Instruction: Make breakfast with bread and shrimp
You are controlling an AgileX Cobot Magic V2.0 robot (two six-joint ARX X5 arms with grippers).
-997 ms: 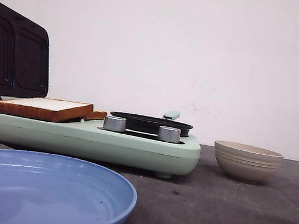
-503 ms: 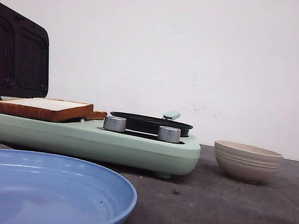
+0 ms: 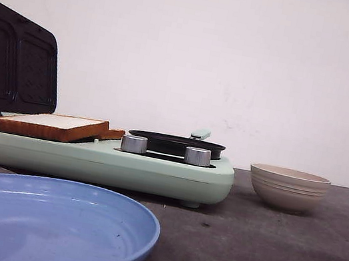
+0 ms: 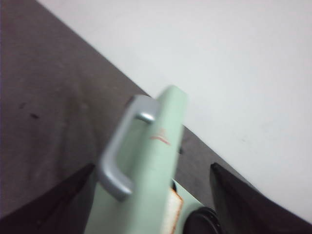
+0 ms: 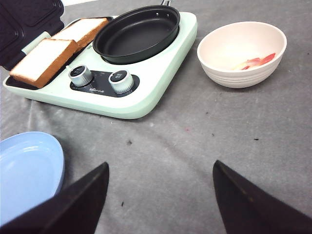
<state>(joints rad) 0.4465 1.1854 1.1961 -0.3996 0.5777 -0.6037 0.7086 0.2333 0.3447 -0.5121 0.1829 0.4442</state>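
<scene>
My open fingers are still short of the lid's silver handle (image 4: 119,135), and there is bread flat on the lower plate (image 3: 53,125). My left gripper should now go toward the handle and close there.
Two slices of bread (image 5: 45,62) (image 5: 84,28) lie side by side on the open sandwich maker's lower plate; in the front view the bread (image 3: 50,124) lies flat there. The shrimp (image 5: 258,60), orange-pink and whitish, rests inside the beige bowl (image 5: 229,73). My right gripper (image 5: 160,165) hangs open over bare grey table, in front of the appliance. My left gripper (image 4: 151,165) is open, its fingers (image 4: 58,195) near the raised green lid (image 4: 161,146) with its silver handle (image 4: 119,151). I cannot tell whether they touch it.
The mint-green appliance (image 3: 101,161) carries a black frying pan (image 5: 136,31) and two silver knobs (image 3: 133,144). Its lid, dark inside (image 3: 10,64), stands upright at the left. A blue plate (image 3: 43,222) lies at the front left, and the bowl (image 3: 288,189) stands to the right.
</scene>
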